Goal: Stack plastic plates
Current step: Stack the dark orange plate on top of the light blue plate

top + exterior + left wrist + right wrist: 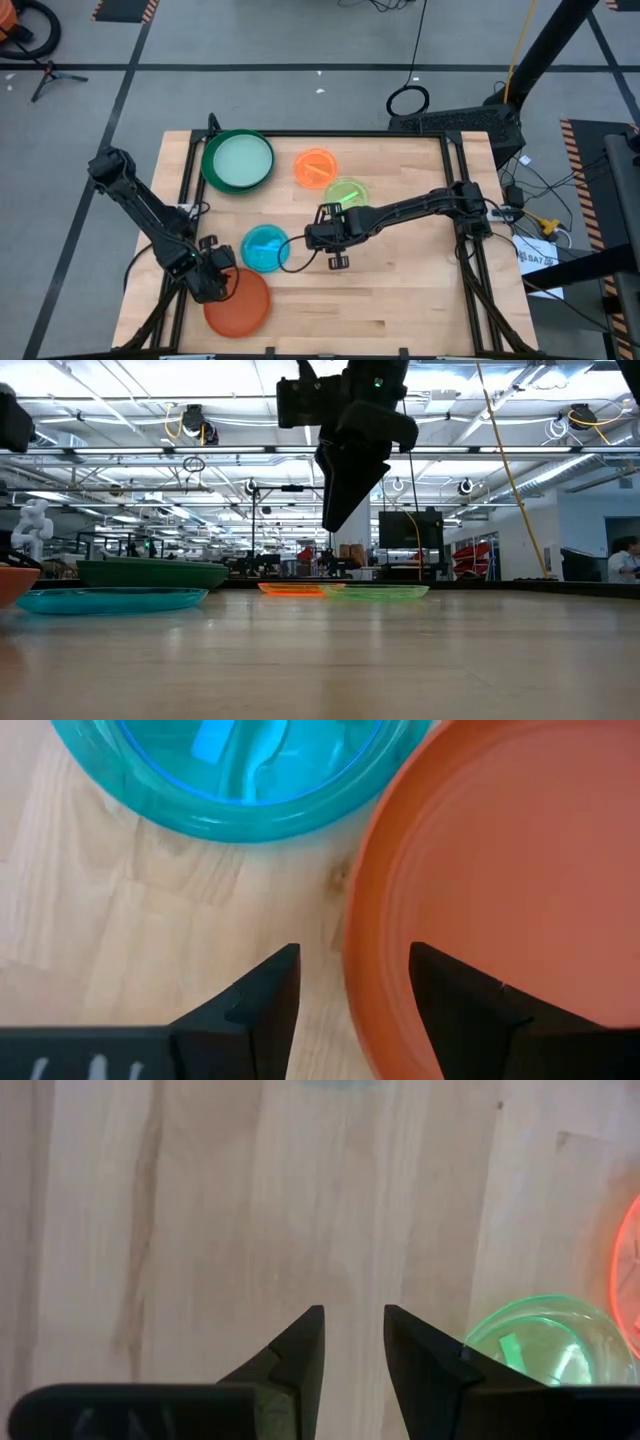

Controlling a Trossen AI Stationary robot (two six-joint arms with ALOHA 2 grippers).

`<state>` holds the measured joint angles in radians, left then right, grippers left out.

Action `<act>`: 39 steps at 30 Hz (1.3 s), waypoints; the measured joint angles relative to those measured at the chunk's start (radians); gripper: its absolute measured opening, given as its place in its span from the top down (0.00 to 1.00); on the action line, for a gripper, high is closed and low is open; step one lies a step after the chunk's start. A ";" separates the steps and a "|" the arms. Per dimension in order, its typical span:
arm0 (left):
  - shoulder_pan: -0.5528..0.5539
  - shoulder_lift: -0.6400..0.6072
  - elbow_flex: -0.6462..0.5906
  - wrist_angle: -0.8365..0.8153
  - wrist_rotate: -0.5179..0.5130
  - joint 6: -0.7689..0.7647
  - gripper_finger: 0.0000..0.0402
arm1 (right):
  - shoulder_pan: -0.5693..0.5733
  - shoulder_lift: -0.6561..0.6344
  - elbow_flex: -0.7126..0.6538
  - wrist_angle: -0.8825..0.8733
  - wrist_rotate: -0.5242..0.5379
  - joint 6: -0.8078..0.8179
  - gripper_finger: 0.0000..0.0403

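My gripper will stack the red-orange plate (240, 308), and that plate will settle inside the dark green plate because it is about as wide as the pale mint plate (243, 160).
Near the table's front left lies a red-orange plate (240, 305) flat on the wood. My left gripper (355, 955) is open and points down over its far-left rim (358, 910), one finger outside over the wood and one over the plate's inside; no touch shows. A cyan plate (265, 248) lies just beyond it. A pale mint plate (240, 160) sits inside a dark green plate (212, 165) at the far left. Orange (316, 166) and lime green (347, 192) plates lie mid-table. My right gripper (353, 1312) hangs open over bare wood between the cyan and lime plates.
Bare wood stretches across the table's right half and front (400, 290). Black frame rails (455, 170) run along the table's left, far and right edges. The right arm (410, 208) reaches in from the right edge above the lime plate's near side.
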<state>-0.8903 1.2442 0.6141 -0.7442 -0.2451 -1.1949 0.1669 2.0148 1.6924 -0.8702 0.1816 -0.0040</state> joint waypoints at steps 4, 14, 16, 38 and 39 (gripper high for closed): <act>-0.009 0.000 -0.013 0.019 -0.010 -0.025 0.52 | 0.008 0.000 0.000 0.001 0.001 0.015 0.75; -0.009 0.000 -0.048 0.069 -0.016 -0.038 0.61 | 0.012 0.000 0.000 0.001 0.004 0.027 0.75; -0.009 0.000 -0.048 0.069 -0.015 -0.039 0.67 | 0.012 0.000 0.000 0.001 0.004 0.028 0.75; -0.009 -0.033 0.054 0.026 -0.017 0.019 0.98 | 0.012 0.000 0.000 -0.044 0.002 0.038 0.75; -0.009 -0.047 0.075 0.014 -0.028 0.031 0.98 | 0.012 0.000 0.000 -0.065 0.002 0.044 0.75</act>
<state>-0.8993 1.1974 0.6896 -0.7306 -0.2735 -1.1641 0.1791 2.0148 1.6924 -0.9356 0.1832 0.0404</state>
